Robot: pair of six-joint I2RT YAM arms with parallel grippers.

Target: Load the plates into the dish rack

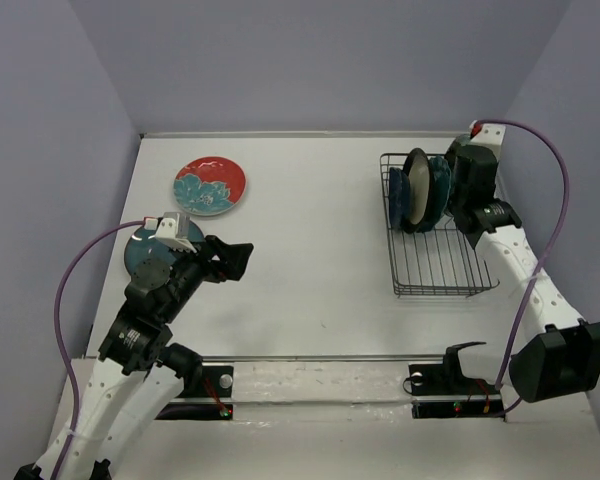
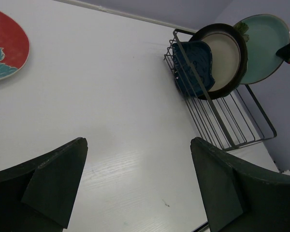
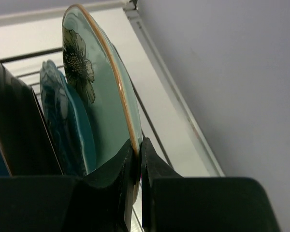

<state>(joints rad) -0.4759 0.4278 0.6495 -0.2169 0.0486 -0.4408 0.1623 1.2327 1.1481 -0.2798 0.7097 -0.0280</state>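
Observation:
I should keep my right gripper lowering the pale mint plate, since it hangs upright beside the teal scalloped plate, until its rim rests in the dish rack.
The dish rack stands at the right with plates upright in its far end: a dark-blue leaf-shaped plate, a cream plate with a brown rim and a teal scalloped plate. My right gripper is shut on the rim of the pale mint plate with a dark flower, held upright just behind the teal one. On the table at the far left lies the red plate with a teal flower. A plain teal plate lies partly under my left arm. My left gripper hangs open and empty over bare table.
The near half of the rack holds no plates. A grey wall runs close along the rack's right side. Purple cables loop beside both arms.

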